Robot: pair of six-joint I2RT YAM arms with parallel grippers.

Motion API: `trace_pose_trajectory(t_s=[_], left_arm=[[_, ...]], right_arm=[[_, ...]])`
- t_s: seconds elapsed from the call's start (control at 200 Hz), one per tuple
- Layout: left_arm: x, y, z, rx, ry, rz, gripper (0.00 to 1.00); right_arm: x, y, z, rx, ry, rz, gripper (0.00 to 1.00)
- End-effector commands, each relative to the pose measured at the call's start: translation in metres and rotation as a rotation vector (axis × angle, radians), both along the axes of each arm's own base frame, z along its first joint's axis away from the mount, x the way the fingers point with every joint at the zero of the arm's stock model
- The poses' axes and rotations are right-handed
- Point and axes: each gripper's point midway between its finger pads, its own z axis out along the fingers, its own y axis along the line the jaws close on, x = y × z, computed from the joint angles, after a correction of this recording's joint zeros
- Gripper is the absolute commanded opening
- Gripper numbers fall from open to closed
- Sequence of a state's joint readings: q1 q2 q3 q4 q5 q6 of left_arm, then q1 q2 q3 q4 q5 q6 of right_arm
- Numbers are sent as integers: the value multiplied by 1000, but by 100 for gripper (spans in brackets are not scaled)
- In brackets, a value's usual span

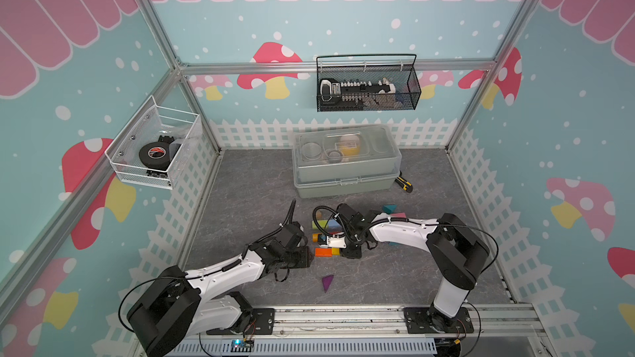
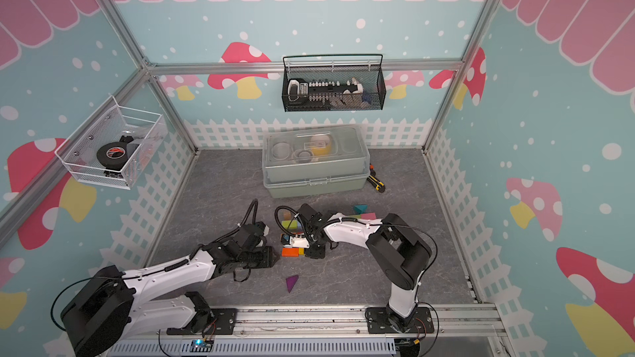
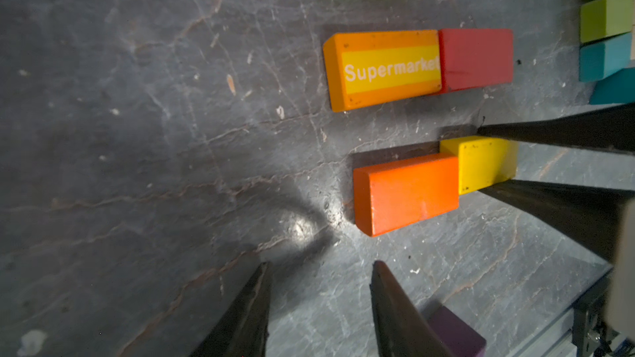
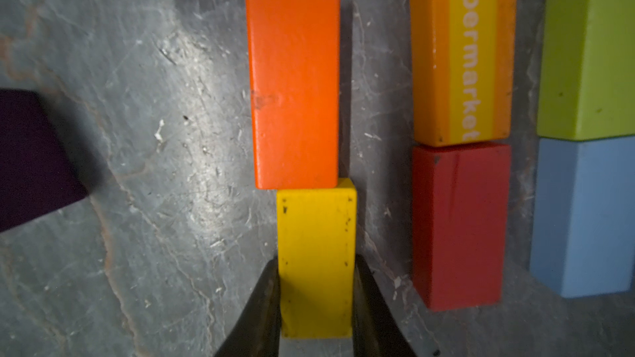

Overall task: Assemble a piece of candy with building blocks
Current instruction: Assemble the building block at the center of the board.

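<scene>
The orange block sits offset (image 4: 305,187) from the yellow block. My right gripper should go to the yellow block's loose end (image 4: 316,325) and my left gripper to the orange block's loose end.
My right gripper (image 4: 316,261) is shut on a yellow block (image 4: 316,235) that lies on the floor. The yellow block's far end touches an orange block (image 4: 295,87), slightly offset. Beside them lie an orange-yellow "Supermarket" block (image 4: 460,53) and a red block (image 4: 460,224), end to end. A green block (image 4: 587,49) and a light blue block (image 4: 584,214) form a further row. My left gripper (image 3: 321,264) is open over bare floor, just short of the orange block (image 3: 409,194). In both top views the two grippers face each other across this pair (image 1: 323,252).
A purple triangular prism (image 1: 327,282) lies alone toward the front rail. Teal (image 1: 389,208) and pink (image 1: 398,215) blocks sit behind the right arm. A lidded grey toolbox (image 1: 347,163) stands at the back, with a utility knife (image 1: 403,183) beside it.
</scene>
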State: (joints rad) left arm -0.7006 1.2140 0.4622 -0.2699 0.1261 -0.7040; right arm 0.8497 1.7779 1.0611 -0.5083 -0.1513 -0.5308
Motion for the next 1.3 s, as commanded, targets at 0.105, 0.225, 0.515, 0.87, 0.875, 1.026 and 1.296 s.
trace_pose_trajectory(t_s=[0.105, 0.225, 0.515, 0.87, 0.875, 1.026, 1.296], left_arm=[[1, -1, -4, -15, 4, 11, 46], [0, 0, -5, -11, 8, 12, 46], [-1, 3, -8, -5, 9, 17, 46], [-5, 4, -3, -25, 2, 17, 46], [-5, 4, -3, -25, 2, 17, 46], [-6, 8, 1, -18, -10, 19, 47], [-8, 6, 4, -8, -27, -27, 48]], right_arm=[[-2, 6, -2, 13, 34, 31, 27], [-1, 7, -4, 12, 35, 31, 28], [3, 8, -5, 10, 21, 25, 32], [7, 12, 13, 73, -27, -13, 54], [8, 12, 14, 76, -28, -14, 54], [8, 13, 29, 128, -57, -48, 60], [22, -2, 67, 258, -122, -358, 64]])
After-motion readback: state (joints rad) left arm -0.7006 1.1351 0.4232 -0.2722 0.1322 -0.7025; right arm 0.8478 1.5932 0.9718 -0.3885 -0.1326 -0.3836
